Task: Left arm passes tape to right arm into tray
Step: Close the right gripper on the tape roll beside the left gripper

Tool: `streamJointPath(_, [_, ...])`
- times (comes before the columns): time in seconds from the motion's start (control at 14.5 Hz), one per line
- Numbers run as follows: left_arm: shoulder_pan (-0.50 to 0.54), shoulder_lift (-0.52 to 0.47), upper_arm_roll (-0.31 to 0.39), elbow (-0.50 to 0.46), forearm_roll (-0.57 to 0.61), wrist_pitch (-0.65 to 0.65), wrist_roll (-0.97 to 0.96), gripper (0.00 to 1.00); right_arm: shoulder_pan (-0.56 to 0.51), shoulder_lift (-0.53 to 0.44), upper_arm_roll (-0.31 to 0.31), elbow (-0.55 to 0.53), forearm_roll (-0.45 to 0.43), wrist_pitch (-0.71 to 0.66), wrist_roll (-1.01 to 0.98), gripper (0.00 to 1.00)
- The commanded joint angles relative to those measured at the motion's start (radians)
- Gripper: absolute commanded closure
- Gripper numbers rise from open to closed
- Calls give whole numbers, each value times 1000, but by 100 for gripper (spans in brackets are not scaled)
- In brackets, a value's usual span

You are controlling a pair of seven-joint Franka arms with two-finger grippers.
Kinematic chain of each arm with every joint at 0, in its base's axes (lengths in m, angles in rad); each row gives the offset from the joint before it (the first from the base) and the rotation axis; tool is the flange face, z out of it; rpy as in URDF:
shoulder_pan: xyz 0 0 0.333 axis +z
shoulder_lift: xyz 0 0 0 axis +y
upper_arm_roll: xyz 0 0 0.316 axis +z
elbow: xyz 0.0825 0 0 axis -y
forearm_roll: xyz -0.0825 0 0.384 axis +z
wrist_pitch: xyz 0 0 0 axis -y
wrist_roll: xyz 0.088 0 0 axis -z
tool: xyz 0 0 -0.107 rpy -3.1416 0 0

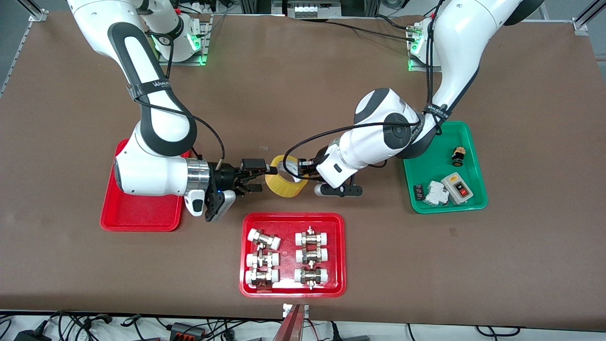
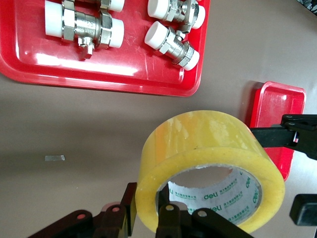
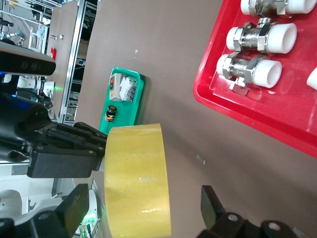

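Note:
My gripper will find the plain red tray empty when it carries the yellow tape over, because the tray's clear bottom [image 1: 145,212] shows around the arm.
The yellow tape [image 1: 285,183] is held in the air over the middle of the table. My left gripper [image 1: 303,169] is shut on its wall, one finger inside the ring and one outside, as the left wrist view [image 2: 148,218] shows on the tape [image 2: 208,144]. My right gripper [image 1: 258,177] is open, its fingers on either side of the tape [image 3: 136,183] without touching it; the right wrist view [image 3: 143,208] shows this. The plain red tray [image 1: 142,215] lies under the right arm's wrist and shows in the left wrist view [image 2: 277,111].
A red tray with metal fittings [image 1: 337,255] lies nearer the front camera than the tape; it shows in both wrist views [image 2: 99,79] [image 3: 257,114]. A green tray [image 1: 435,166] with small parts lies toward the left arm's end [image 3: 134,106].

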Motion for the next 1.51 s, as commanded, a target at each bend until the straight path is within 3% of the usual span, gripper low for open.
streamJointPath(0.0, [4, -5, -6, 11, -9, -1, -7, 98, 8, 26, 3, 27, 20, 10, -14, 0])
streamJointPath(0.48, [4, -5, -6, 11, -9, -2, -9, 97, 16, 25, 2, 23, 18, 7, -38, 0])
streamJointPath(1.17, [7, -7, -6, 11, -9, -2, -7, 95, 7, 22, 2, 1, 23, -3, -110, 52])
streamJointPath(1.44, [10, -7, -6, 13, -9, -2, -10, 94, 5, 23, 3, 1, 23, -3, -109, 64])
